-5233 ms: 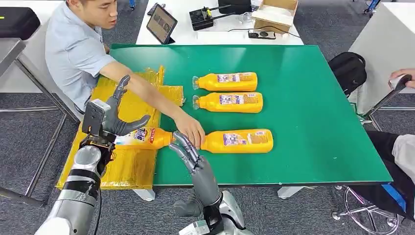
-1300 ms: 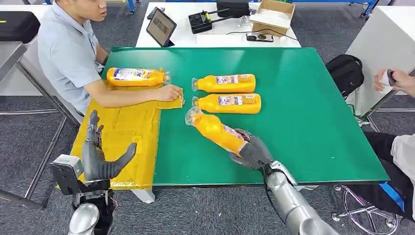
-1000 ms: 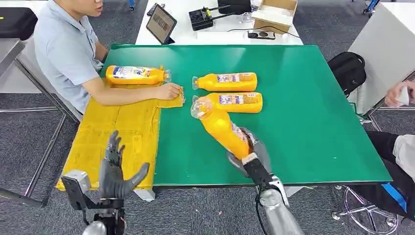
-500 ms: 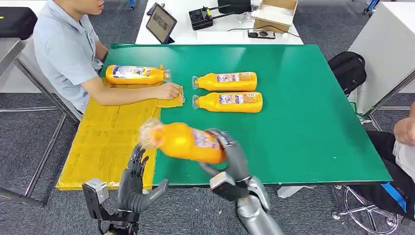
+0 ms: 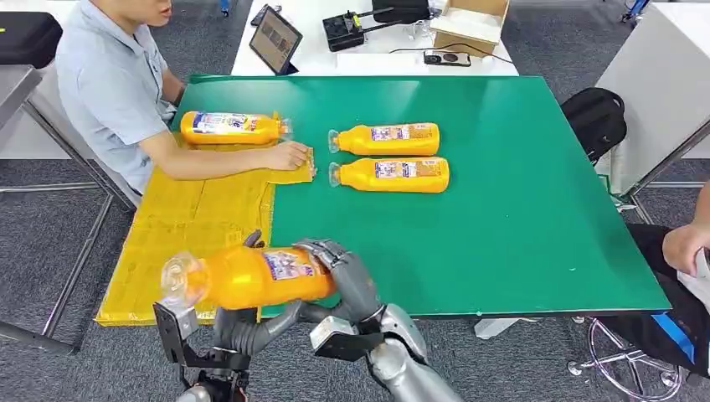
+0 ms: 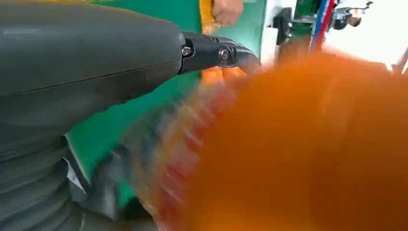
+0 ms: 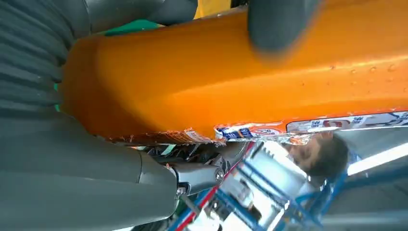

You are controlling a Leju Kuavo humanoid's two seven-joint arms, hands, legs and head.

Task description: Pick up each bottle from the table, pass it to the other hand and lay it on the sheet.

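Note:
My gripper will turn the orange bottle (image 5: pixel 251 277) over; the small label (image 5: pixel 288 264) faces up, so its larger front label, hidden underneath, should come into view.
My right hand (image 5: pixel 352 280) grips an orange bottle (image 5: pixel 251 279) by its base and holds it level in the air over the table's front left corner, cap end to the left. My left hand (image 5: pixel 243 331) is just under and behind it, fingers spread, thumb below the bottle. In the left wrist view the blurred bottle (image 6: pixel 312 144) lies close against the left hand (image 6: pixel 86 62). In the right wrist view the right hand (image 7: pixel 72 183) wraps the bottle (image 7: pixel 216 82). Another bottle (image 5: pixel 230 127) lies on the yellow sheet (image 5: pixel 192 226). Two bottles (image 5: pixel 385 140) (image 5: pixel 392 174) lie on the green table (image 5: pixel 519 209).
A person (image 5: pixel 117 84) sits at the table's left side, one hand (image 5: pixel 289 157) resting on the sheet's inner edge. Another person's arm (image 5: pixel 682 247) shows at the right. A white desk (image 5: pixel 368 59) with a tablet and boxes stands behind the table.
My right hand has carried the bottle left and down toward me, off the table's middle. My left hand has moved right until it sits under the bottle. The two bottles on the green table have not moved.

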